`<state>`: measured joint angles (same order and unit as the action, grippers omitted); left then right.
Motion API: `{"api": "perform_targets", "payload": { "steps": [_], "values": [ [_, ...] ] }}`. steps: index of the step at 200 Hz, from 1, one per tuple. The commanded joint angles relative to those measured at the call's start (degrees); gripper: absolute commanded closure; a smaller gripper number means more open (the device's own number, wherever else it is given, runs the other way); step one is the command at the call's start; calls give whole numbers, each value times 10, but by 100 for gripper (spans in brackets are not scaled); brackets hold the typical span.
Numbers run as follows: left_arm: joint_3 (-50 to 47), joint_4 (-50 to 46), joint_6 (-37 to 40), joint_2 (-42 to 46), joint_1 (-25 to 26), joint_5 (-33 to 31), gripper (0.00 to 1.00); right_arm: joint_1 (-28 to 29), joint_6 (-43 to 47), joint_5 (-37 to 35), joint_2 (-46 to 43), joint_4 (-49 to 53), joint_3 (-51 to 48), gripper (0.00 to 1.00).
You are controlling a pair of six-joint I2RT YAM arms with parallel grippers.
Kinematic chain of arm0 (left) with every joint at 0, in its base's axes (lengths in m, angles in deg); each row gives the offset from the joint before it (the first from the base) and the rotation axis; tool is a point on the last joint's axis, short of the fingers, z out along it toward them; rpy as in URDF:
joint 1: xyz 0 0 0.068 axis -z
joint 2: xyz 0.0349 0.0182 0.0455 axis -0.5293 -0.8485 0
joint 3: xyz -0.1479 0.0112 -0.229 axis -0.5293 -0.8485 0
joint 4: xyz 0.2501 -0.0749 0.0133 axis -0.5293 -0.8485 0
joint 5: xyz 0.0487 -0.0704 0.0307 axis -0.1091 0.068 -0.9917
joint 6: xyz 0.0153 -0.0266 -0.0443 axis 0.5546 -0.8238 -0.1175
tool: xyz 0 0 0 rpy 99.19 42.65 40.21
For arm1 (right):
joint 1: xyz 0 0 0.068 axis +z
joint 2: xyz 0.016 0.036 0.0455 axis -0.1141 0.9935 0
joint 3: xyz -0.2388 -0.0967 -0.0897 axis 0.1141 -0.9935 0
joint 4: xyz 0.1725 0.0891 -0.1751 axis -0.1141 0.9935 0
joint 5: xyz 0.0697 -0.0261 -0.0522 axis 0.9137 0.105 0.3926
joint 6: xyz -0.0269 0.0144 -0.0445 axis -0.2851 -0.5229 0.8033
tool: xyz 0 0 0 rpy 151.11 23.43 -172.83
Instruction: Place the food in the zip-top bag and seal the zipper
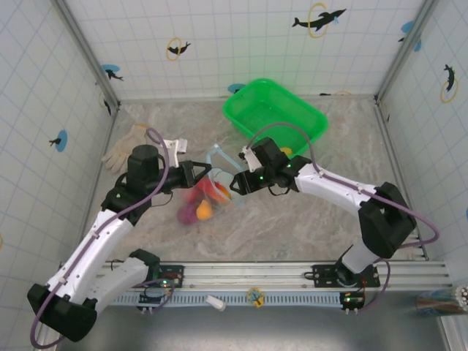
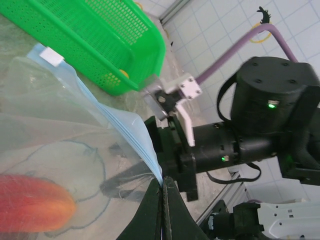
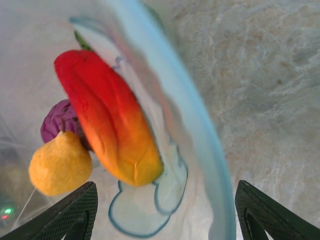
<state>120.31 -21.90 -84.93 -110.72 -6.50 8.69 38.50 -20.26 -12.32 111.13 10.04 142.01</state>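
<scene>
The zip-top bag's opening (image 1: 222, 165) droops narrow, so next my right gripper raises its rim (image 1: 235, 166) while my left gripper grips the opposite rim again before the basket's yellow piece is added.
The zip-top bag (image 1: 210, 191) hangs clear and blue-tinted between both grippers at the table's middle. My left gripper (image 1: 202, 173) is shut on the zipper (image 2: 131, 131), pinching the light-blue strip at the bag's mouth corner (image 2: 162, 184). My right gripper (image 1: 236, 182) stands open at the bag's other side, its fingers (image 3: 80, 212) wide apart over the bag (image 3: 150, 210). Inside lies food: a red-orange piece (image 3: 107, 117), a yellow piece (image 3: 59, 169) and a purple one (image 3: 56, 120). The zipper (image 3: 202, 125) curves past them, with the mouth apart here.
The green mesh basket (image 1: 257, 100) stands at the back, just behind the right arm, with a yellow piece (image 1: 285, 152) at its near corner. A white glove (image 1: 124, 150) lies at the left wall. The rail (image 1: 278, 274) runs along the near edge.
</scene>
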Motion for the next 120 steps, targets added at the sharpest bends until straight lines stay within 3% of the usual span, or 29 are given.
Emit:
{"api": "perform_targets", "payload": {
  "steps": [1,29,55,82,120],
  "values": [
    [-3,19,0,15,4,19,100,-13,10,-3,21,-8,50,27],
    [-9,26,1,26,4,29,100,-24,-4,70,44,-43,65,43],
    [-10,26,1,29,4,31,100,-19,5,107,57,-48,93,71],
    [-16,38,-6,28,5,36,100,-19,21,89,65,-14,130,100],
    [-20,57,-13,22,9,55,99,-19,43,34,68,43,205,100]
  ]
}}
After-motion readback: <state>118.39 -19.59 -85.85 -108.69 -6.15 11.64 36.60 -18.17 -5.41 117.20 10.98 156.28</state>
